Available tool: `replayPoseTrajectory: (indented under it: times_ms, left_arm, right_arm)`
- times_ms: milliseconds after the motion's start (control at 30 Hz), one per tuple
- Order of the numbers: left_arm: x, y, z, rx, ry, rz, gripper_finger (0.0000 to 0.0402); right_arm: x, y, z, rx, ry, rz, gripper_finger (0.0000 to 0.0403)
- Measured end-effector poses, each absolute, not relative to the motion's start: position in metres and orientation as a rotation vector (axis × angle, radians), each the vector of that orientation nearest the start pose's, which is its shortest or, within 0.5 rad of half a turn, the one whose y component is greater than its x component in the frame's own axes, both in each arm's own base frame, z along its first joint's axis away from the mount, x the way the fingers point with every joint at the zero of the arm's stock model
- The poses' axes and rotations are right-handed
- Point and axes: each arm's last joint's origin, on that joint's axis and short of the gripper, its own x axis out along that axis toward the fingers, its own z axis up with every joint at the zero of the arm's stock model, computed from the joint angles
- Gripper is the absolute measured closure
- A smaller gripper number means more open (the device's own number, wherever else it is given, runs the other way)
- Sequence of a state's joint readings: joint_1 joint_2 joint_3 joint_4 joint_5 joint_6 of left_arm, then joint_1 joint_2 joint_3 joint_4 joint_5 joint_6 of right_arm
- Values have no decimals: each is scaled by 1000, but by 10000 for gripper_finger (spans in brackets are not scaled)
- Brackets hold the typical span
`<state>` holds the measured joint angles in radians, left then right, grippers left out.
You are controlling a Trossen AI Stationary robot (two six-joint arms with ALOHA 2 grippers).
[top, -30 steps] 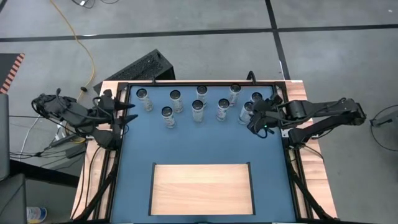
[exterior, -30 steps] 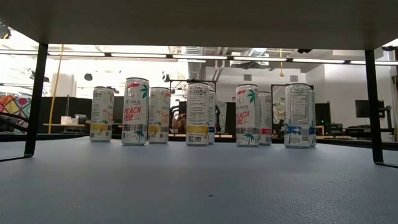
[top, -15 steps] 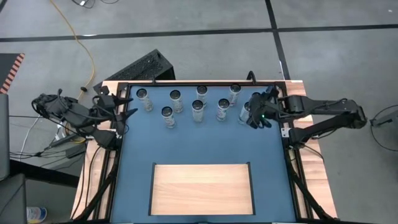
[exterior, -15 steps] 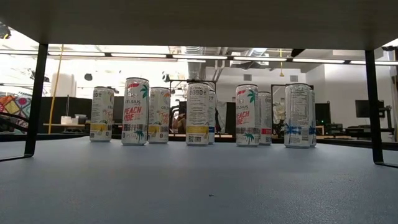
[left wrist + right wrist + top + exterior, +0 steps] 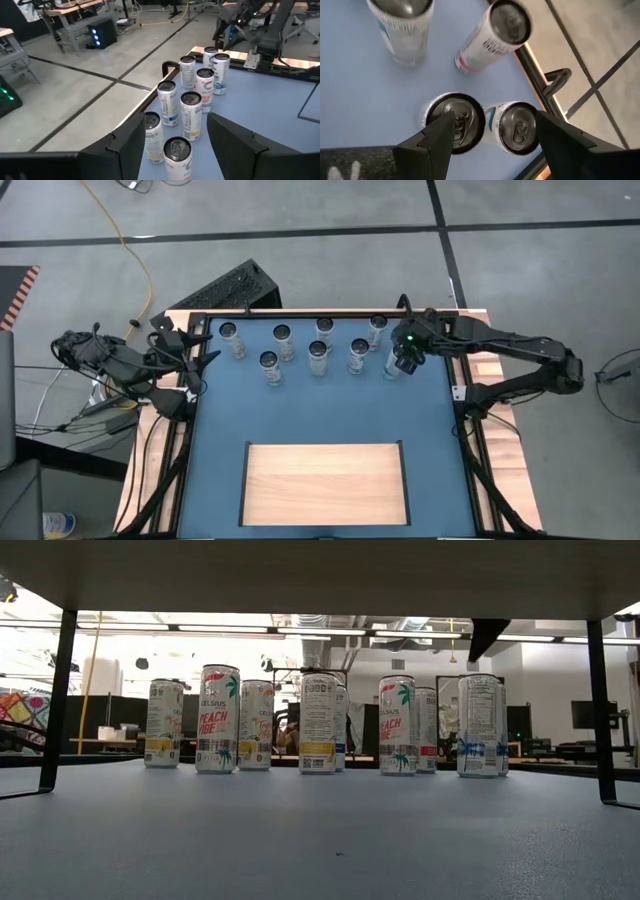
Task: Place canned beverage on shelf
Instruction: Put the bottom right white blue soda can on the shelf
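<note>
The fingers of the robot's right gripper reach across two close cans point(image 5: 489, 119), so the robot should back away and move the open fingers around only the can nearer the shelf point(image 5: 478, 726).
Several slim cans stand upright on their bases on the blue surface point(image 5: 320, 405) near its far edge. The shelf point(image 5: 325, 480), a pale wooden panel, lies near the front edge. My right gripper point(image 5: 405, 352) is open and points down over the two cans at the right end of the group point(image 5: 454, 122) point(image 5: 517, 127). Its fingers stand above their tops and touch nothing. One finger point(image 5: 485, 637) shows above the rightmost can point(image 5: 480, 725) in the low view. My left gripper point(image 5: 200, 350) is open and empty at the left edge, facing the row of cans point(image 5: 190, 112).
A black frame point(image 5: 320, 314) with wooden side strips point(image 5: 165, 450) runs around the blue surface. Black posts point(image 5: 58, 700) point(image 5: 600, 710) stand at both sides in the low view. The blue surface between the cans and the shelf is bare.
My right gripper has swung from the table's right edge toward the far edge and a little left, out over the two rightmost cans. It has tipped down toward them, and one finger has come into the low view from above. The cans have stayed in place.
</note>
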<state>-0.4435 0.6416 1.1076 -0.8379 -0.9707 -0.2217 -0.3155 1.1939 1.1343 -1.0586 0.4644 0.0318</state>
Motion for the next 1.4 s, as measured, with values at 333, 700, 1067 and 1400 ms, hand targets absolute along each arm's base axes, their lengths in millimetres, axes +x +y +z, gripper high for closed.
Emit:
replayPoseTrajectory:
  times_ms: [333,700,1067,1400]
  left_arm:
    - [81,-12,394,73,240,538,202]
    - [82,-13,394,66,242,525,202]
    - [81,-12,395,78,239,546,202]
    - [81,-12,395,70,233,562,202]
  right_arm:
    - [216,-76,292,-123,1237,-649,137]
    - [217,-71,331,-129,1094,-649,137]
    - [217,-75,364,-357,1074,-681,138]
    - [211,-73,358,-169,1115,-634,138]
